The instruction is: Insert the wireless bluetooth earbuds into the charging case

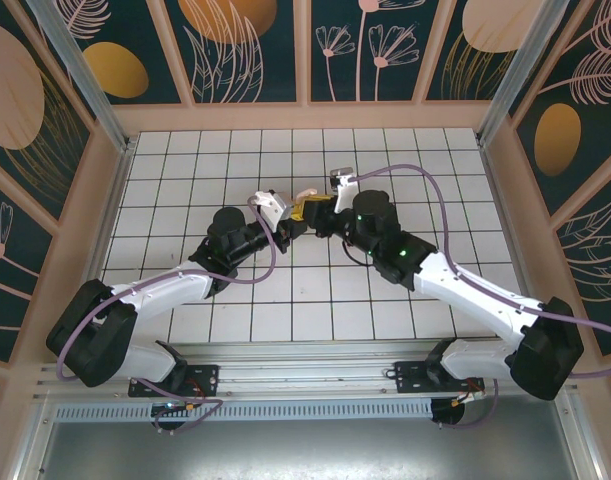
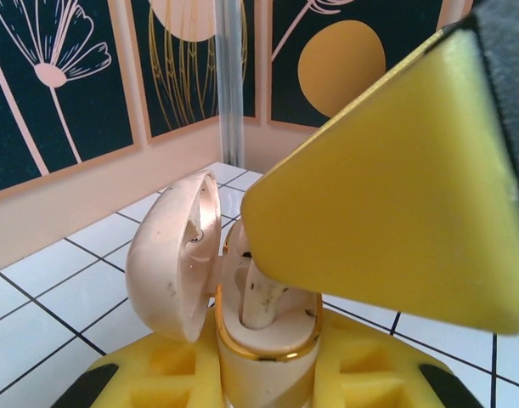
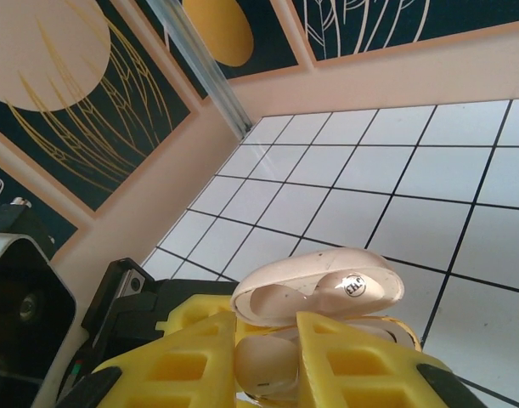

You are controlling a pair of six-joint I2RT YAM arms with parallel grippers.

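The earbud's stem (image 2: pixel 262 302) is slanted in the case's socket, so next I open my right gripper, back away and approach the earbud's head (image 3: pixel 266 364) from a different side.
My left gripper (image 2: pixel 261 384) is shut on the base of the charging case (image 2: pixel 267 344), a pale pink and cream case with a gold rim. Its lid (image 2: pixel 170 255) hangs open to the left. A cream earbud (image 2: pixel 263 297) stands stem-down in the case's socket, its top hidden behind a yellow finger (image 2: pixel 395 187) of my right gripper. In the right wrist view my right gripper (image 3: pixel 272 348) is shut on that earbud (image 3: pixel 272 367), just under the open lid (image 3: pixel 318 285). From above, both grippers (image 1: pixel 290 222) (image 1: pixel 323 212) meet at the case (image 1: pixel 306 196) over mid-table.
The white tiled floor (image 1: pixel 235 160) spreads round the arms. Wooden walls with dark floral panels (image 1: pixel 305 110) close in the back and sides, with a metal post (image 2: pixel 231 81) in the far corner. Purple cables (image 1: pixel 440 215) loop over both arms.
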